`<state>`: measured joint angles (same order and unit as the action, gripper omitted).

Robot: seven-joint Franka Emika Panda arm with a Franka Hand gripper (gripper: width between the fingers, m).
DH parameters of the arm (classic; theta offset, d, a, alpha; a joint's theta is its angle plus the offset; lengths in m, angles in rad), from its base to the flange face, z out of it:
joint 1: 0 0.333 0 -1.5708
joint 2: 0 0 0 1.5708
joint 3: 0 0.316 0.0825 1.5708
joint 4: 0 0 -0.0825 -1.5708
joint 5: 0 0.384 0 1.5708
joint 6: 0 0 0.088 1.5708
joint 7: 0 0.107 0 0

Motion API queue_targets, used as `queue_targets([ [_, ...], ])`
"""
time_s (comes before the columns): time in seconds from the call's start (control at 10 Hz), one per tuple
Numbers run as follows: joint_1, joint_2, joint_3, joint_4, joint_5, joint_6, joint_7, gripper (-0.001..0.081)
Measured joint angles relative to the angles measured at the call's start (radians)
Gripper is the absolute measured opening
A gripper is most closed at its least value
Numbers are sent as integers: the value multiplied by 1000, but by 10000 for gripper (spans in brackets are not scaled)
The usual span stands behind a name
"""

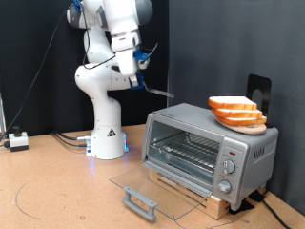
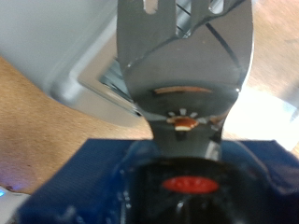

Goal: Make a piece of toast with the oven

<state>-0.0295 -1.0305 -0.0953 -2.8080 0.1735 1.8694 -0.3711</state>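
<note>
My gripper points the spatula blade past the oven's front edge, wide of the bread. I should bring the blade in over the oven's top towards the bread.
The silver toaster oven stands at the exterior view's right on a wooden base. Its glass door is open and lies flat, with the grey handle at the front. The wire rack inside is bare. Slices of bread are stacked on a wooden board on the oven's top. My gripper is up in the air, left of and above the oven, shut on a thin metal spatula that points towards the bread. In the wrist view the slotted spatula blade fills the frame ahead of the gripper.
The robot's white base stands behind and left of the oven. A black object stands behind the bread. A small white box and cables lie at the far left of the brown table. A black curtain hangs behind.
</note>
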Motion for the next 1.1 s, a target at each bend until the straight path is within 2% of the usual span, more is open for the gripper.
queue_targets([
  [0.2, -23, 48, -51, 2, -26, 43, -52, 417],
  [0.4, -22, 102, -94, 19, -29, 46, -119, 417],
  [0.7, -13, 100, -83, 18, -10, 76, -114, 417],
  [1.1, 39, 102, -17, 14, 57, 108, -95, 417],
])
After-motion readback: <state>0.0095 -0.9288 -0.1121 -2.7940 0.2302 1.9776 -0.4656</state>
